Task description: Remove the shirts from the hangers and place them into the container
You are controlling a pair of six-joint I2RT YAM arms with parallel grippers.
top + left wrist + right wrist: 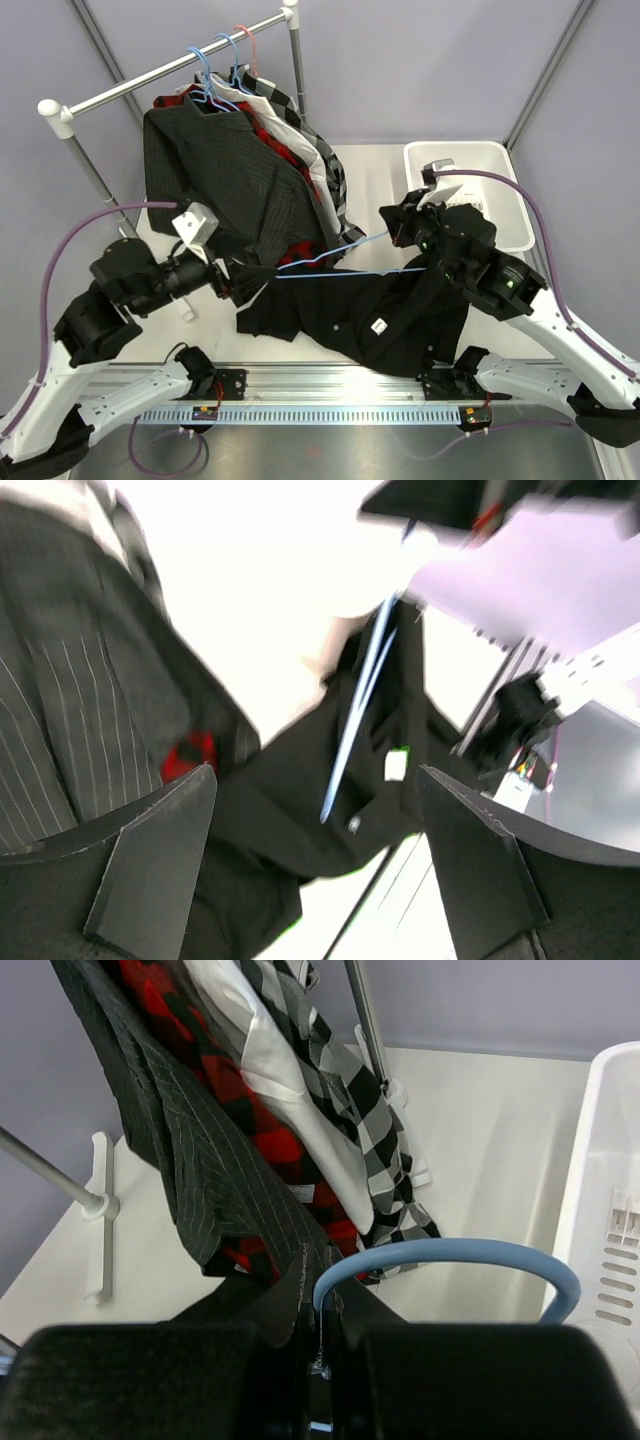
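Note:
I expect the hanger (pixel 346 248) to come away alone and leave the black shirt behind when I carry it, because the light-blue hanger's lower bar (pixel 350 273) shows over the shirt.
A plain black shirt (pixel 370 310) lies draped over the table's near edge between the arms, with a light-blue hanger (pixel 340 270) held above it, clear of the cloth. My right gripper (pixel 402 228) is shut on that hanger's hook (pixel 450 1255), and the jaws (pixel 322 1315) pinch the hook's end. My left gripper (pixel 232 283) is at the shirt's left end, open. Its fingers (pixel 160 860) are spread wide, and the black cloth (pixel 290 820) and the hanger's arm (pixel 355 720) show between them, gripped by neither. The white container (pixel 455 147) stands at the back right, just behind the right arm.
On the rack (pixel 150 80) at the back left hang a charcoal pinstriped shirt (pixel 230 170), a red plaid one (pixel 280 145), a white one (pixel 305 140) and a checked one (pixel 337 185), on blue hangers (pixel 215 75) and a pink one (pixel 247 45). The rack's posts stand on the table.

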